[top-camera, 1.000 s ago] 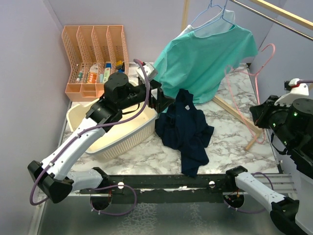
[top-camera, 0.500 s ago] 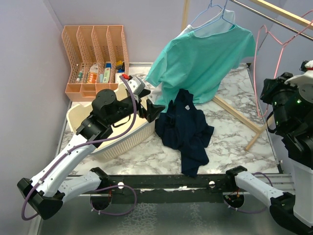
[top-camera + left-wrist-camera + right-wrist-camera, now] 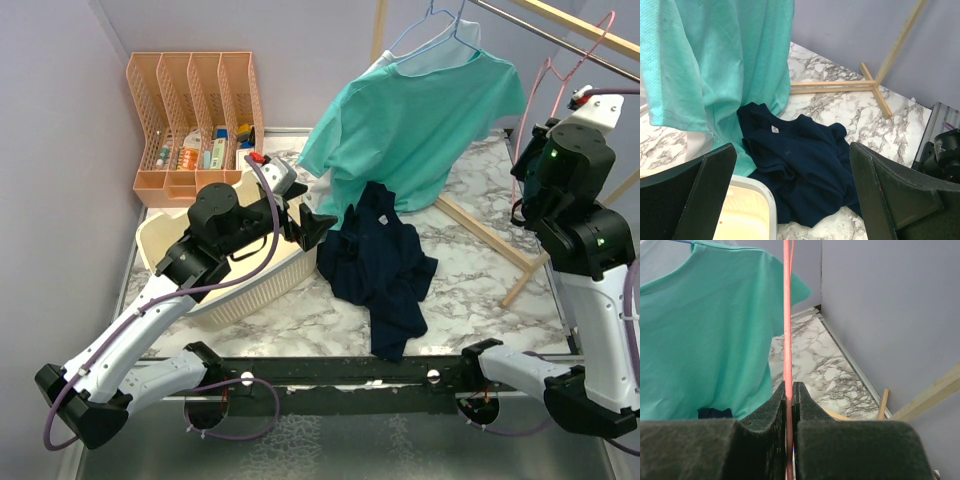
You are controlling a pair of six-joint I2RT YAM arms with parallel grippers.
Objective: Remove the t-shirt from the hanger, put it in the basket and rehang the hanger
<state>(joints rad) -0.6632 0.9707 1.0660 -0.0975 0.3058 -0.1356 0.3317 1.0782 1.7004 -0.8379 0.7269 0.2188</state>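
Observation:
I should back my left gripper off because it blocks the basket's opening (image 3: 258, 264), while my right gripper leaves the pink hanger and brings the navy t-shirt (image 3: 380, 255) in.
A navy t-shirt (image 3: 380, 265) lies crumpled on the marble table, off any hanger; it also shows in the left wrist view (image 3: 805, 165). A teal t-shirt (image 3: 420, 130) hangs on a blue hanger (image 3: 430, 25) from the rail. My right gripper (image 3: 532, 152) is raised at the right and shut on a bare pink hanger (image 3: 541, 72); the pink wire (image 3: 787, 315) runs up between the closed jaws of the right gripper (image 3: 790, 387). My left gripper (image 3: 318, 218) is open and empty above the basket's edge, just left of the navy t-shirt. In its own view the left gripper (image 3: 792, 165) frames that shirt.
A cream laundry basket (image 3: 240, 270) sits under the left arm. A pink desk organizer (image 3: 195, 110) stands at the back left. The wooden rack's rail (image 3: 560, 35) crosses the top right, and its base (image 3: 490, 235) lies on the table.
My right arm has lifted the pink hanger up toward the rail. My left gripper drew back from the teal shirt toward the basket, then stayed still.

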